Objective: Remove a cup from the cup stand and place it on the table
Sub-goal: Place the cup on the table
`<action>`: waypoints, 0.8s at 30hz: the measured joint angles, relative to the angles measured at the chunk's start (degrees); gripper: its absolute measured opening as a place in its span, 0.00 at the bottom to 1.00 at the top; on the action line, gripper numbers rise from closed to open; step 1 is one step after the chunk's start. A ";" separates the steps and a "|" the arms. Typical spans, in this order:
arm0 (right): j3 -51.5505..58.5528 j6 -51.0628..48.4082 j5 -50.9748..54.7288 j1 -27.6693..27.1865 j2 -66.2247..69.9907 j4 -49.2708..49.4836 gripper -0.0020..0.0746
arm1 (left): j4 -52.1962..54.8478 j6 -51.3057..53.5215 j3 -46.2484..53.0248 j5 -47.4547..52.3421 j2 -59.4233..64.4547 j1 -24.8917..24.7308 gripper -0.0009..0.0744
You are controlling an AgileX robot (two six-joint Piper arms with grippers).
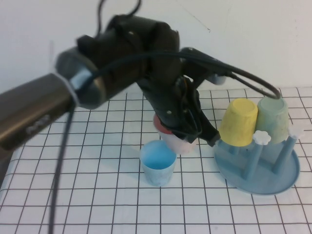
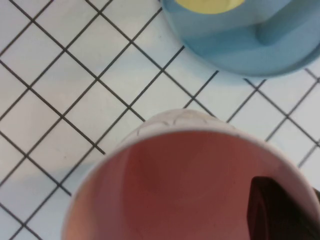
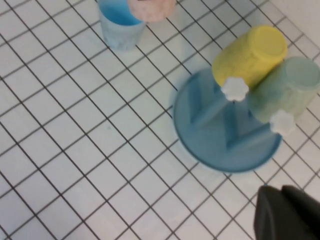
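The pink cup is crowded against the light blue cup's rim (image 1: 167, 147) next to the cup stand, so next my left gripper takes the pink cup to the open cloth farther from the stand (image 1: 130, 158).
My left gripper (image 1: 187, 132) is shut on the rim of the pale pink cup (image 1: 176, 141). It holds the cup upright, low over the table (image 1: 97, 195), between the light blue cup and the cup stand (image 1: 258, 168). The cup does not touch the cloth. In the left wrist view the cup's pink inside (image 2: 185, 190) fills the lower part of the frame, with one dark finger (image 2: 272, 210) inside the rim. The cup stand (image 2: 240, 45) lies just beyond. My right gripper (image 3: 287, 205) hangs shut and empty above the table beside the stand (image 3: 220, 145). The pink cup (image 3: 150, 7) shows at the right wrist view's edge.
A light blue cup (image 1: 157, 165) stands upright right next to the pink cup. A yellow cup (image 1: 238, 122) and a pale green cup (image 1: 274, 119) hang upside down on the stand's pegs. Two pegs with white flower knobs (image 1: 262, 137) are bare.
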 joint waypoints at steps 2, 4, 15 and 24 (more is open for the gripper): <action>3.23 1.46 0.00 0.00 -3.56 -1.79 0.03 | 0.91 0.00 -0.76 -0.80 2.57 -0.35 0.02; 6.54 2.21 0.00 0.00 -6.64 -2.48 0.03 | 1.48 0.00 -1.01 -2.18 4.36 -0.35 0.02; 18.05 5.37 -0.22 0.00 -15.78 -3.47 0.03 | 1.55 0.00 -1.62 -6.82 9.43 -0.35 0.02; 18.30 5.72 -1.74 0.00 -15.87 -5.30 0.03 | 1.55 0.00 -7.83 0.90 10.47 -0.35 0.02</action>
